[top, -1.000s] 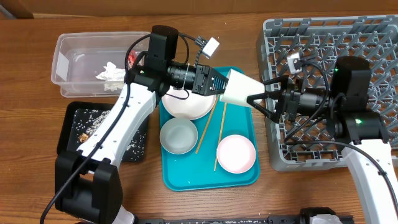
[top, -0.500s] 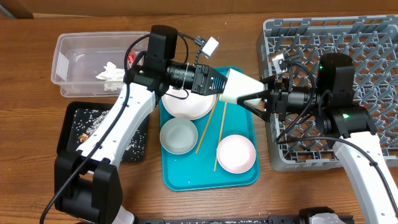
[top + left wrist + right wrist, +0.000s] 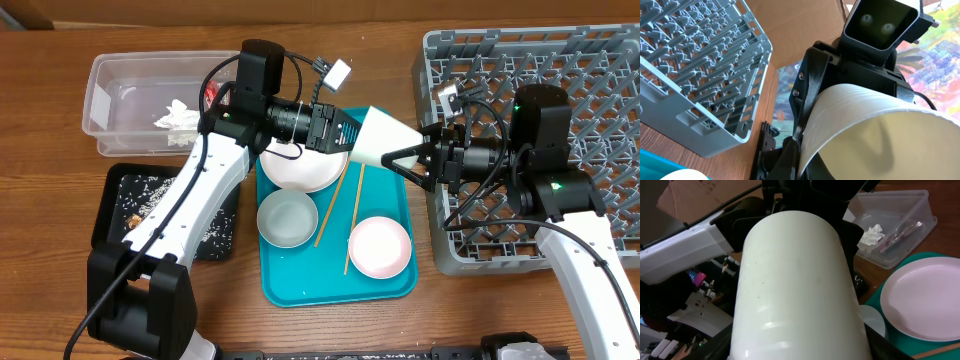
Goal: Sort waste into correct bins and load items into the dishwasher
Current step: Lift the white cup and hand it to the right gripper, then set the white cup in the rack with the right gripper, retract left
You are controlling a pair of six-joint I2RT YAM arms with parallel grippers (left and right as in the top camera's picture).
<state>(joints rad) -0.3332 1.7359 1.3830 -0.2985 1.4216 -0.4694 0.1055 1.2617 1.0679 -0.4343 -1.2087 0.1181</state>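
Next, I open my left gripper, which is closed on the white cup's rim (image 3: 363,136), and move it away before my right gripper carries the cup into the dish rack (image 3: 602,196).
A white cup (image 3: 385,138) hangs on its side above the teal tray, between both arms. My left gripper (image 3: 352,135) is shut on its wide rim; the cup fills the left wrist view (image 3: 880,130). My right gripper (image 3: 405,160) has a finger on each side of the narrow base, pressed against it (image 3: 795,280). The white plate (image 3: 300,172), a greyish bowl (image 3: 287,218), a pink bowl (image 3: 380,246) and two chopsticks (image 3: 332,208) lie on the tray. The grey dish rack (image 3: 600,60) stands at the right.
The teal serving tray (image 3: 300,285) is at the centre. The clear tub (image 3: 130,85) at the back left holds a white tissue (image 3: 178,115) and a red wrapper (image 3: 210,95). The black tray (image 3: 115,215) in front of it holds rice grains.
My right gripper moved left to the cup and its fingers drew in around the base. The left arm held the cup nearly still.
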